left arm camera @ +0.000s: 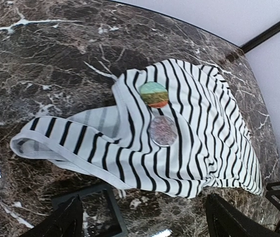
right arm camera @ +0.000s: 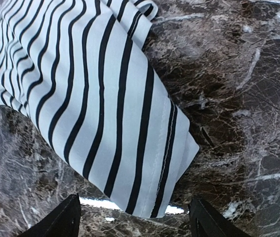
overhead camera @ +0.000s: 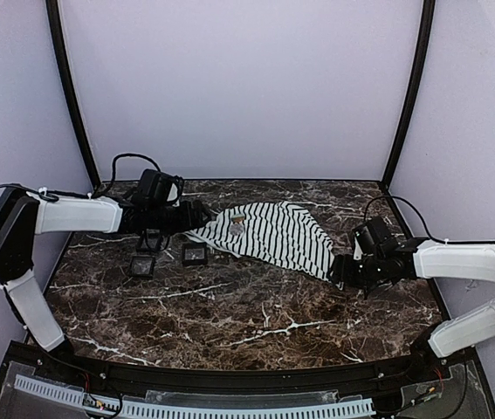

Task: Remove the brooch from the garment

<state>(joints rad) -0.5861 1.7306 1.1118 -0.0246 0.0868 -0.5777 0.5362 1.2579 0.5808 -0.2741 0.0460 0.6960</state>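
I can see the garment lies slanted and bunched (overhead camera: 241, 232) around the brooches. Next, I grab its strap end (left arm camera: 27, 138) with my left gripper and, together with my right gripper, spread it flat first.
The striped white garment (overhead camera: 273, 234) lies flat on the marble table (overhead camera: 256, 314). Two round brooches sit on it near its left end: one green and orange (left arm camera: 153, 94), one pinkish grey (left arm camera: 162, 131). They show as a small spot in the top view (overhead camera: 237, 220). My left gripper (overhead camera: 199, 216) is open at the garment's left edge, its fingers (left arm camera: 63, 222) apart over bare marble just short of the fabric (left arm camera: 189, 123). My right gripper (overhead camera: 336, 271) is open at the garment's right corner (right arm camera: 130, 123), its fingers (right arm camera: 211, 222) either side of the hem, not touching it.
Three small black open boxes (overhead camera: 142, 266) (overhead camera: 195, 254) stand on the table in front of the left gripper; two show in the left wrist view (left arm camera: 93, 212), one of them only partly at the left edge. White walls with black corner posts (overhead camera: 404, 96) close the back and sides.
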